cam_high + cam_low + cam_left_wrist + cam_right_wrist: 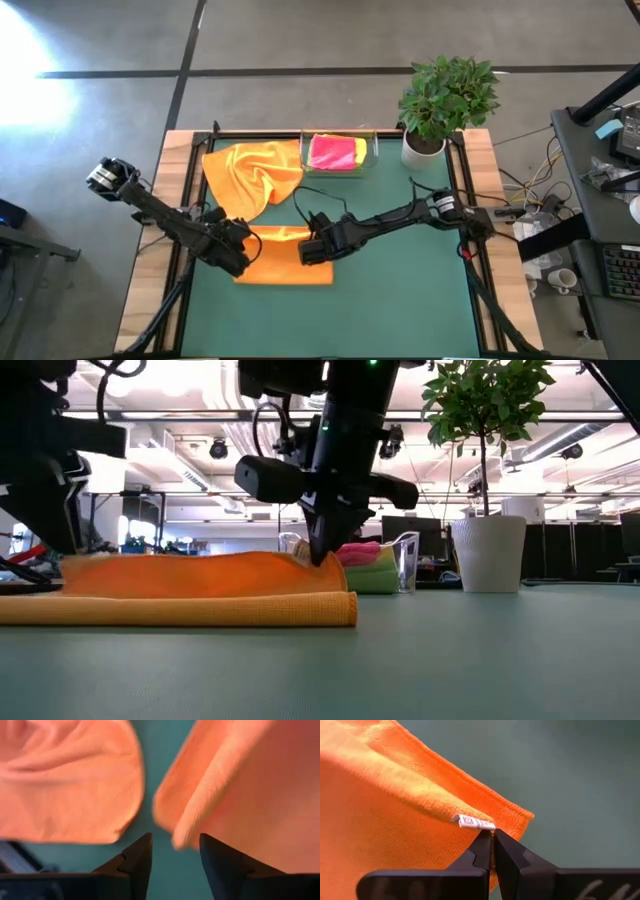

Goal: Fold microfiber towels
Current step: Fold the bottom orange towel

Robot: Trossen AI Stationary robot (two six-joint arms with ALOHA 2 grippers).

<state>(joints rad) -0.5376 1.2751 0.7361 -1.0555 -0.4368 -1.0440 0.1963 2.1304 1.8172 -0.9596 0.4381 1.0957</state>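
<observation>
My right gripper still holds the top layer of the orange towel by the tag; it needs to let go, then take the near corner (330, 282) and turn the towel before the next fold, because the towel lies long side across the mat (283, 283).
A folded orange towel (285, 265) lies flat on the green mat, and the low view shows it as stacked layers (200, 600). My right gripper (313, 250) is shut on its right end. My left gripper (238, 252) is open at the towel's left end; in the left wrist view its fingertips (175, 845) stand either side of a folded corner (182, 832), and I cannot tell whether they touch it. A second orange towel (250, 172) lies crumpled on the mat behind. Pink (333, 150), yellow (360, 150) and lime green (375, 582) towels lie stacked in the clear tray (372, 160). My right gripper pinches the upper layer's edge (487, 826) between its two fingertips, right beside a small white label (472, 822) near the towel's right corner. The fingers point down from above (322, 555). The towel is slightly raised at the pinch, and the rest lies on the mat.
A potted plant (445, 100) in a white pot (424, 150) stands at the far right corner. The tray sits at the far edge, middle. Bare green mat (400, 300) lies toward the near and right sides. Cables run along the right arm.
</observation>
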